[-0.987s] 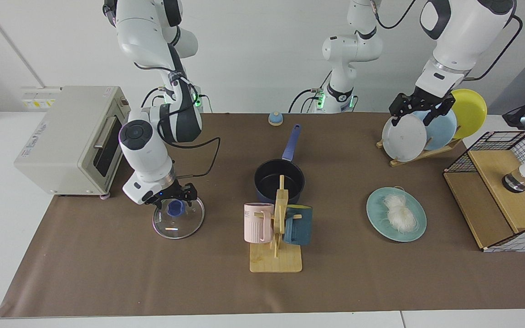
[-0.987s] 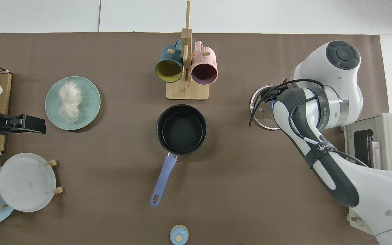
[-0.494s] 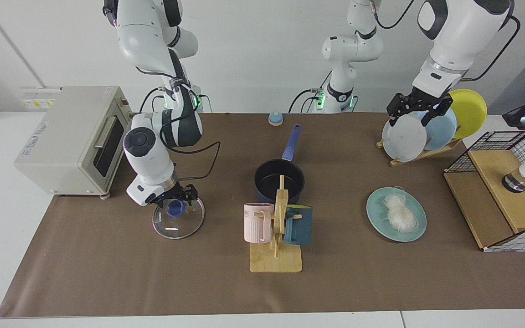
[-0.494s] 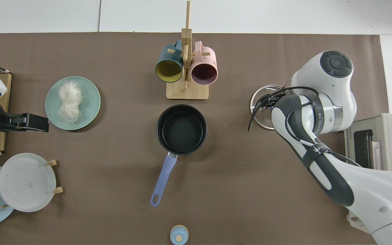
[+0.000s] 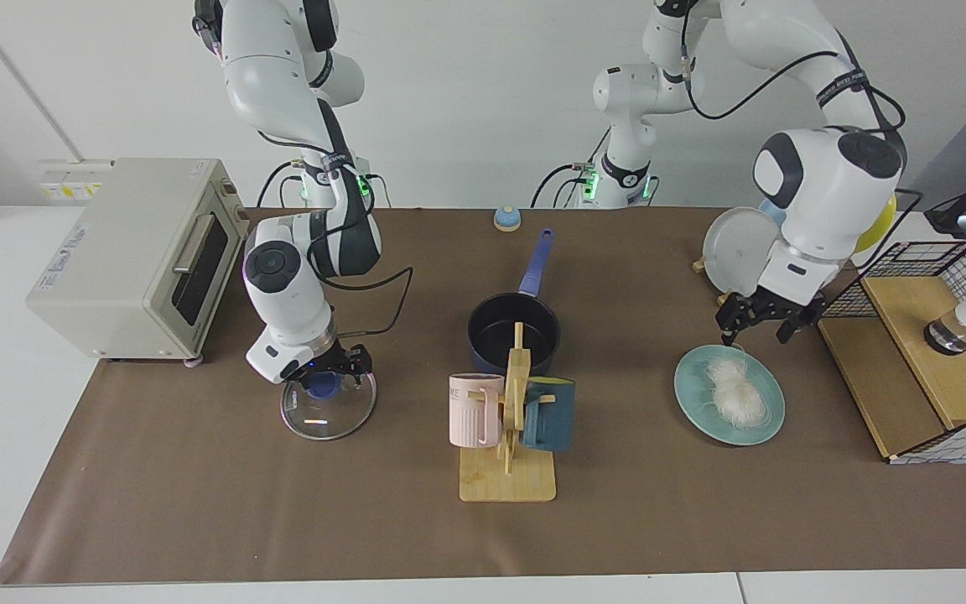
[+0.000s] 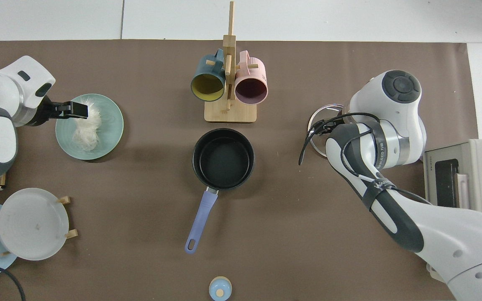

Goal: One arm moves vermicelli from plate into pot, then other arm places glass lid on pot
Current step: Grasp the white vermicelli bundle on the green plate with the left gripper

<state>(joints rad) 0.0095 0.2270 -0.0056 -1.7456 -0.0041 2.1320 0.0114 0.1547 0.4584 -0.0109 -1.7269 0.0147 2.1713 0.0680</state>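
The vermicelli's pieces [image 5: 728, 372] lie bunched together, so I expect the vermicelli [image 5: 739, 399] to come up all together, hang as a clump and leave the plate empty when I lift it.
The vermicelli [image 5: 734, 390] [image 6: 84, 131] lies in a loose white bundle on the teal plate [image 5: 693, 373] [image 6: 111, 125]. My left gripper [image 5: 756, 329] [image 6: 78, 109] hangs open just above the plate's far edge, over one end of the bundle, holding nothing. The dark pot [image 5: 495, 327] [image 6: 223, 159] stands mid-table, its inside bare, its blue handle pointing toward the arm bases. The glass lid [image 5: 328, 415] [image 6: 318, 138] lies flat on the mat. My right gripper [image 5: 334, 367] is low over the lid's blue knob, open, a finger on either side. In the top view that arm covers most of the lid.
A wooden mug rack [image 5: 508, 419] with a pink and a dark blue mug stands right in front of the pot. A toaster oven [image 5: 131, 252] sits beside the right arm. A plate rack [image 5: 743, 247] and a wire-sided box [image 5: 927, 352] flank the left arm.
My left arm has swung down from the plate rack to the teal plate's far edge, gripper still open. My right arm has shifted slightly and sunk closer onto the lid's knob.
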